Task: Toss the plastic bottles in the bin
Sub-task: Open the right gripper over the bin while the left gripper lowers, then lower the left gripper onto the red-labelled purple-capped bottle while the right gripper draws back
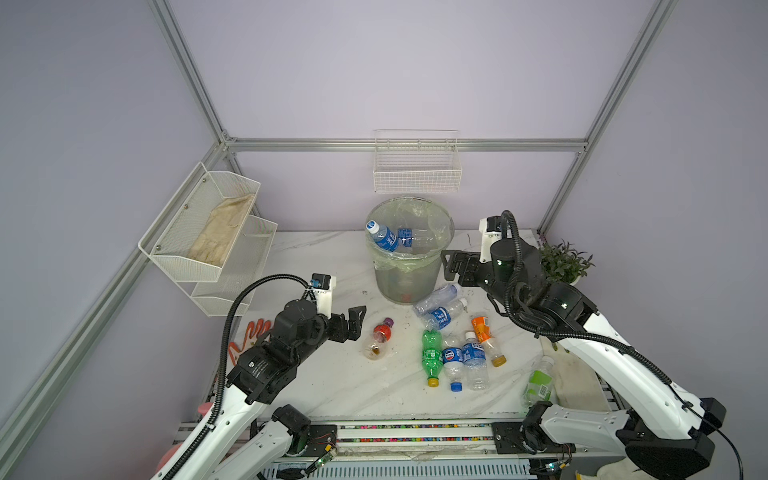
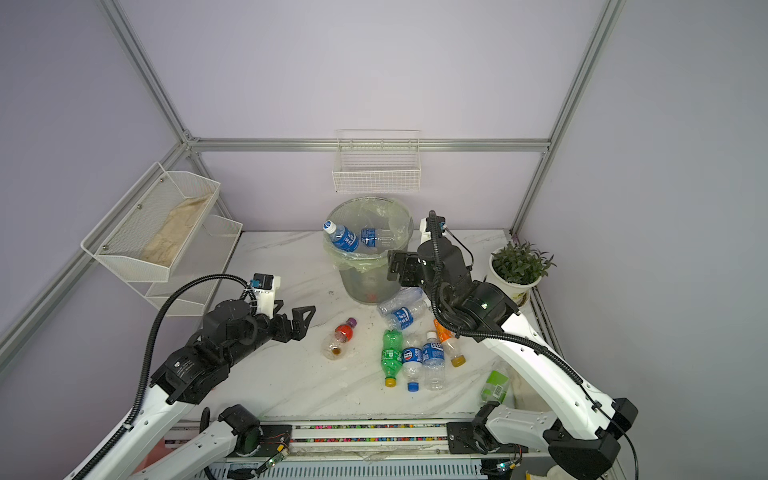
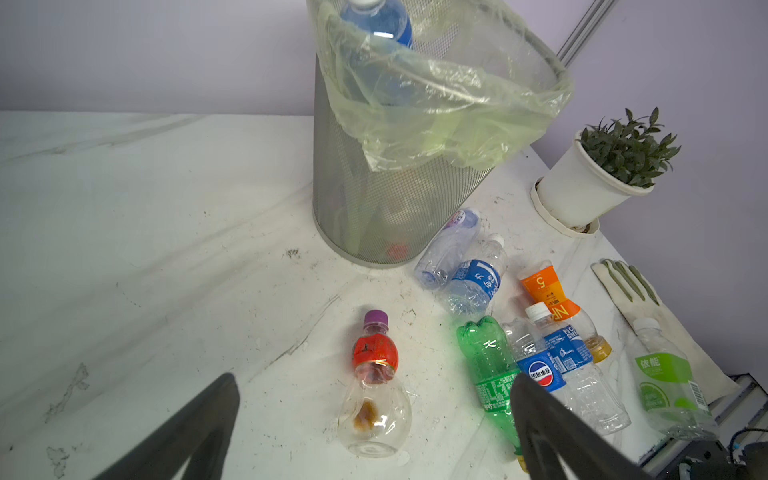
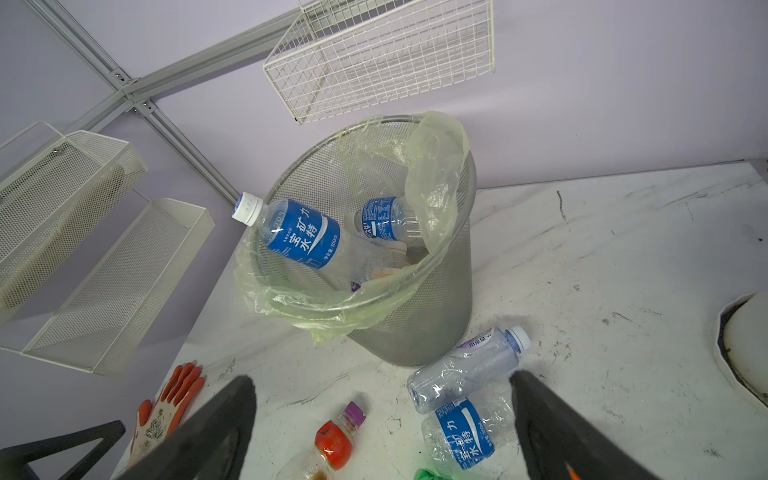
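My left gripper's open fingers are in line with the length of the red-labelled bottle [image 1: 382,332], which lies clear of the green bottle. I continue to go down until the fingers are on either side of its clear body [image 1: 374,348].
The grey mesh bin [image 1: 409,266] [image 4: 436,299] with its pale-green bag stands at the back middle, and two blue-labelled plastic bottles [image 1: 384,237] [image 4: 301,235] poke up at its rim. A red-labelled bottle [image 1: 379,337] [image 3: 374,374] with a purple cap lies alone on the table. My left gripper [image 1: 359,322] [image 3: 374,380] hangs open just left of it, with nothing between the fingers. Several more bottles [image 1: 453,353] lie right of it, one of them green [image 3: 486,365]. My right gripper [image 1: 448,266] [image 4: 382,378] is open and empty beside the bin's right wall.
A potted plant [image 1: 563,266] stands at the back right. A white wire basket [image 1: 417,170] hangs on the back wall and mesh shelves [image 1: 208,232] on the left wall. An orange glove [image 1: 249,336] lies under my left arm and a pale glove [image 3: 627,291] near the right edge.
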Robot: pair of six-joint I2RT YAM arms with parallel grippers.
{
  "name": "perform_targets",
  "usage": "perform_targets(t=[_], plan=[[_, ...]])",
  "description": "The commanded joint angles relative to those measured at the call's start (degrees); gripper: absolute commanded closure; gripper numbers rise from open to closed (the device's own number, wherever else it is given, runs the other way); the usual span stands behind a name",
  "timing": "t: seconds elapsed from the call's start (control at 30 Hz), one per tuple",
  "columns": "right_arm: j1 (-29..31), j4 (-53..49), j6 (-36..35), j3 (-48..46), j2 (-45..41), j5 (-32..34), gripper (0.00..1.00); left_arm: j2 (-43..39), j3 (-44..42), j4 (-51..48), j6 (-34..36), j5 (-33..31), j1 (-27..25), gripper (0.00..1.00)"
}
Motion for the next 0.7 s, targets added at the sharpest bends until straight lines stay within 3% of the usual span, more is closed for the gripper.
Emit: perform_targets(t=[0.0, 0.27, 0.67], plan=[[-0.16, -0.71, 1.1, -0.92, -1.1, 1.55, 0.03, 0.37, -3.15, 2.18, -2.87, 2.6, 0.07, 0.0], [-0.14, -0.71, 2.29, -3.72, -1.72, 1.14, 0.02, 6.12, -6.62, 4.4, -5.45, 7.15, -1.0, 0.0], [-0.17, -0.73, 3.48, -6.55, -3.01, 1.25, 0.02, 14.93, -10.44, 9.08, -7.3, 7.12, -5.27, 0.0]])
